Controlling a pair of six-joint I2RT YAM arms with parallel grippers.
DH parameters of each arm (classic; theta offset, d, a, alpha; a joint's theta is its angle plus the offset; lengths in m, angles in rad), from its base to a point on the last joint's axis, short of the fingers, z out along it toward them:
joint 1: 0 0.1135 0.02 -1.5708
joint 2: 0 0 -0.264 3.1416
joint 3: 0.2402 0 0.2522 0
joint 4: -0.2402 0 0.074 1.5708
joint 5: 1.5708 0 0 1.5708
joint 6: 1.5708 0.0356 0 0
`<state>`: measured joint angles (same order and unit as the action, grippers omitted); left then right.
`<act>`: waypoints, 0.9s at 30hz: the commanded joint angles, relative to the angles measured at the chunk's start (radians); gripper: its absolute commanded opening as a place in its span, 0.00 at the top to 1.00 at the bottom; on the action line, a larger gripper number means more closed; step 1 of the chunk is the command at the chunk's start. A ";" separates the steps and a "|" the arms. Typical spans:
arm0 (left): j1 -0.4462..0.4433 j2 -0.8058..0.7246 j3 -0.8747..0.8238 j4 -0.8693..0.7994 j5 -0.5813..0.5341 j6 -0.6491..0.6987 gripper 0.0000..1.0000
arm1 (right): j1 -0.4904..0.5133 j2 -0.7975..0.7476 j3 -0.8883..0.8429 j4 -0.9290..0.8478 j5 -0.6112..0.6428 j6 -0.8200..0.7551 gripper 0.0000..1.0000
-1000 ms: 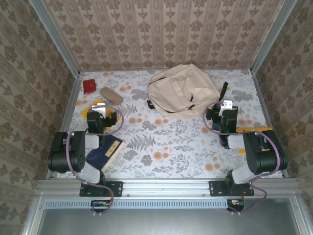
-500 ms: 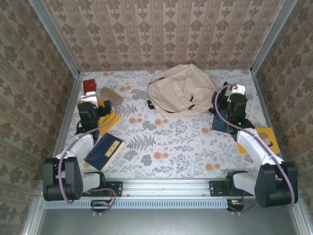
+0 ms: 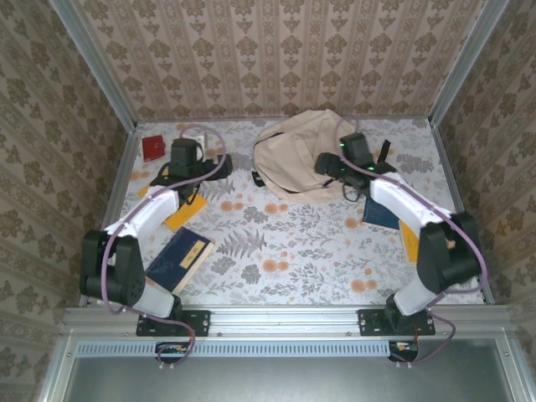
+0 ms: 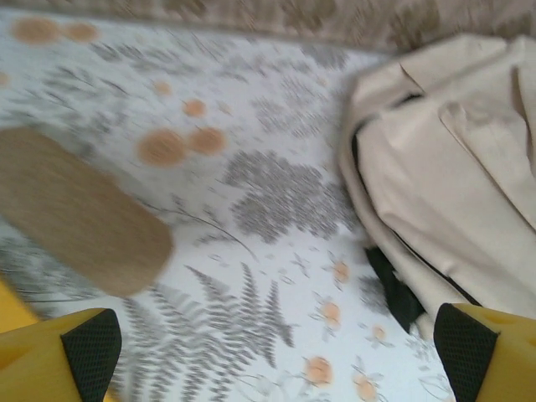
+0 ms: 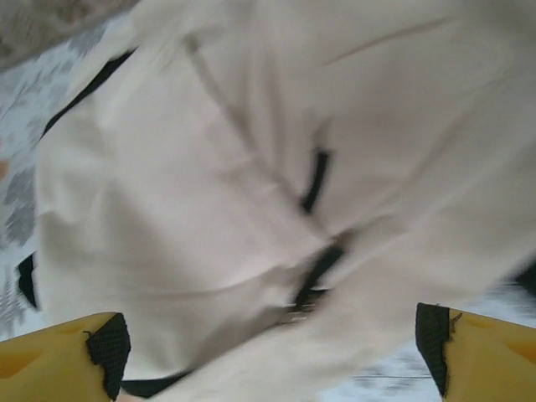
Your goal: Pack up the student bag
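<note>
The student bag's far edge lies at a slant by the back wall, so the robot's left gripper should move onto the bag's free side and help pull the bag forward and straight.
The student bag is a big beige backpack lying at the back middle of the table. In the right wrist view the bag spreads across the frame, with a black zipper pull near the middle. My right gripper hovers over the bag's right side, open, its yellow fingers wide apart and nothing between them. My left gripper is left of the bag, open above bare tablecloth. The bag's edge and a black strap lie to its right.
A tan oblong pouch lies just left of my left gripper. A red item sits back left, a blue book front left, a yellow flat thing under the left arm. A blue item and a yellow one lie right.
Both arms have stretched out from their folded pose toward the back. The left gripper swung right toward the bag; the right gripper swung left onto the bag.
</note>
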<state>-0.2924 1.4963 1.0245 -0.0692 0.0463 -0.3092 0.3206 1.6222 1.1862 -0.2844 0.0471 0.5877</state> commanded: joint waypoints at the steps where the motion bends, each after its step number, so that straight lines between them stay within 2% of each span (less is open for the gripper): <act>1: -0.034 0.046 0.059 -0.074 0.024 -0.066 0.03 | 0.088 0.126 0.122 -0.050 -0.074 0.061 0.15; 7: -0.045 0.057 0.071 -0.120 -0.020 -0.119 0.05 | 0.174 0.407 0.399 -0.126 -0.064 0.070 0.22; 15: -0.006 0.005 0.061 -0.188 -0.009 -0.119 0.08 | 0.239 0.671 0.690 -0.261 -0.137 0.018 0.23; 19: 0.021 -0.015 0.049 -0.195 0.009 -0.130 0.09 | 0.279 0.687 0.662 -0.296 -0.183 -0.024 0.23; 23: 0.026 -0.021 0.061 -0.222 0.005 -0.125 0.11 | 0.336 0.633 0.528 -0.300 -0.254 -0.077 0.24; 27: 0.025 -0.020 0.063 -0.235 0.022 -0.126 0.12 | 0.408 0.512 0.334 -0.274 -0.289 -0.126 0.24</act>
<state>-0.2676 1.4986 1.0679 -0.2646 0.0498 -0.4198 0.6579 2.1880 1.6577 -0.4561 -0.1257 0.5133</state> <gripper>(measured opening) 0.878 0.760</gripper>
